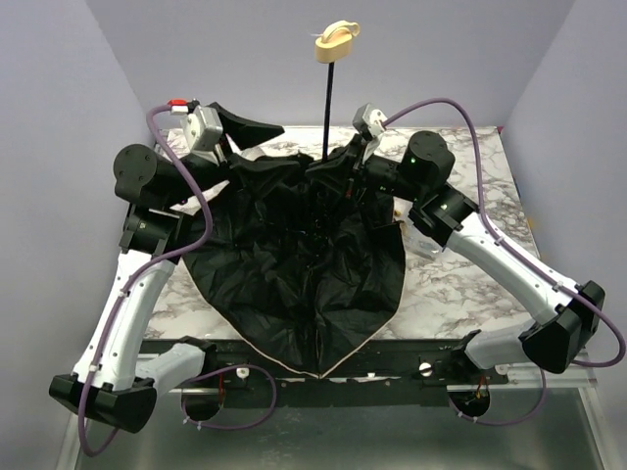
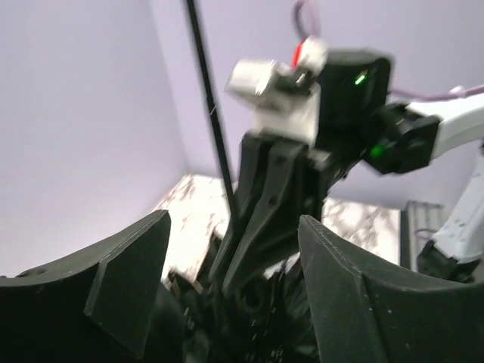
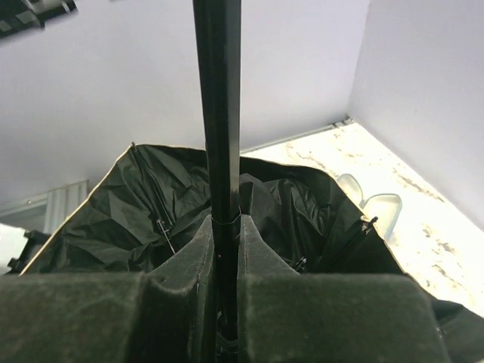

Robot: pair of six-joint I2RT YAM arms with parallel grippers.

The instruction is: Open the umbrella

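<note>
The canopy's side [image 1: 386,231] near my right gripper folds in. My left gripper should hold the umbrella's shaft [image 1: 327,119] while my right gripper pulls that side out.
The umbrella [image 1: 304,269] lies upside down on the table, its black lining spread wide and a tan edge showing along the rim. Its thin black shaft [image 1: 328,108] rises to the oval tan handle [image 1: 336,41]. My right gripper [image 1: 345,174] is shut on the shaft low down, just above the canopy; in the right wrist view its fingers [image 3: 193,261] pinch the shaft [image 3: 218,113]. My left gripper [image 1: 257,137] stands open at the canopy's back left edge. In the left wrist view its gap [image 2: 234,291] frames the right gripper [image 2: 265,197] and the shaft [image 2: 212,113], holding nothing.
The marble table [image 1: 460,284] is walled in by lavender panels on three sides. A pale oval object [image 3: 374,204] lies on the table just right of the canopy, also partly seen from above [image 1: 416,243]. Purple cables loop off both arms.
</note>
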